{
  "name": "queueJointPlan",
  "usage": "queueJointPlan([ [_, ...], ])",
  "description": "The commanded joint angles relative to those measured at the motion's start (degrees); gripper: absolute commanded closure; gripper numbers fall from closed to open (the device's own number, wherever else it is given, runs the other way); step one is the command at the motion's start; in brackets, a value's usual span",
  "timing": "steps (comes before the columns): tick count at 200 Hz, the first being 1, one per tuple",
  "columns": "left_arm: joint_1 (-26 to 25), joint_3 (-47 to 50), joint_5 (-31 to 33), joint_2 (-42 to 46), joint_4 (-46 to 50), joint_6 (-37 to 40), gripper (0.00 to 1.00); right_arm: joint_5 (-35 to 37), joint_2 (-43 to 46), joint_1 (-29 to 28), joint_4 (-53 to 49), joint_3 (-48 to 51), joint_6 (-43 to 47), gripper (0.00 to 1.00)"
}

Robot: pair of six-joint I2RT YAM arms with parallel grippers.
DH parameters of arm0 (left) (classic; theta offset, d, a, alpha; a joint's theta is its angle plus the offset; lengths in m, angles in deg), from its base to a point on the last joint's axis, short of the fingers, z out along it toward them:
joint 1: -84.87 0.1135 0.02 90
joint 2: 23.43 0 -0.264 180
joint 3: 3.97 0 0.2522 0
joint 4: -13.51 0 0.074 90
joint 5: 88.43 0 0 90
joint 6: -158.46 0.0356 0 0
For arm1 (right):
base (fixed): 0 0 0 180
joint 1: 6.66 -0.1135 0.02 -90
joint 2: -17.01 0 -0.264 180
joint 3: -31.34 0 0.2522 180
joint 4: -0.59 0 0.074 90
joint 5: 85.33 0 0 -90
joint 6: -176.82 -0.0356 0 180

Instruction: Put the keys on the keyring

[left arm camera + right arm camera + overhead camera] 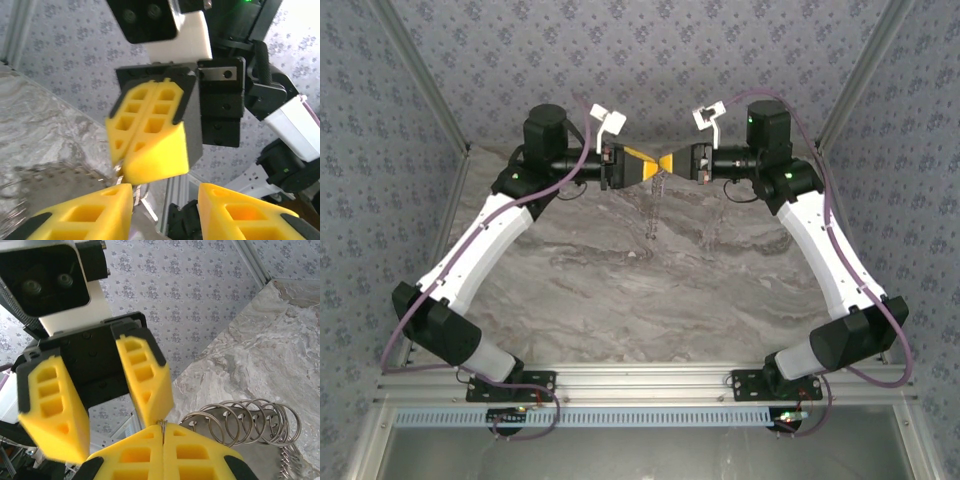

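Note:
The keyring's wire (164,425) is resting against one finger of my left gripper, so next I get both fingers centred on the wire (137,194) and close them before I open my right gripper.
Both grippers meet in the air over the back of the table. My right gripper (672,162) (163,432) is shut on a thin grey wire, the keyring (163,424). A flat grey metal plate with rings (245,422) through its edge hangs down from it. My left gripper (652,167) (165,200) faces the right one with its jaws open; one of its fingers (145,375) touches the right fingertips where the wire comes out. Part of the ringed metal plate (126,186) shows beside the left lower finger. The lilac-headed key is out of view.
The marbled grey tabletop (650,290) lies below the grippers. Patterned walls (640,60) close the back and both sides, with metal frame posts in the corners. The arm bases sit on the aluminium rail (640,385) at the near edge.

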Motion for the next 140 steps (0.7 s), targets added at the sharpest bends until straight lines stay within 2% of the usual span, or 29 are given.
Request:
queueJointPlan([
  [1, 2.84, 1.58, 2.91, 2.82, -4.59, -1.67, 0.56, -1.13, 2.68, 0.13, 2.12, 0.2, -0.69, 1.0],
  [29, 3.39, 1.47, 2.5, 2.28, -4.93, -2.54, 0.54, -1.47, 2.69, 0.02, 2.9, 0.21, -1.28, 1.0],
  [85, 0.84, 0.31, 0.96, 0.2, -5.62, -3.36, 0.55, -1.72, 2.69, -0.32, 5.1, 0.05, -2.88, 1.0],
  [140, -0.38, -0.44, -0.73, 0.17, -5.95, -3.56, 0.67, -1.42, 2.56, -0.07, 4.35, -0.06, -2.56, 1.0],
])
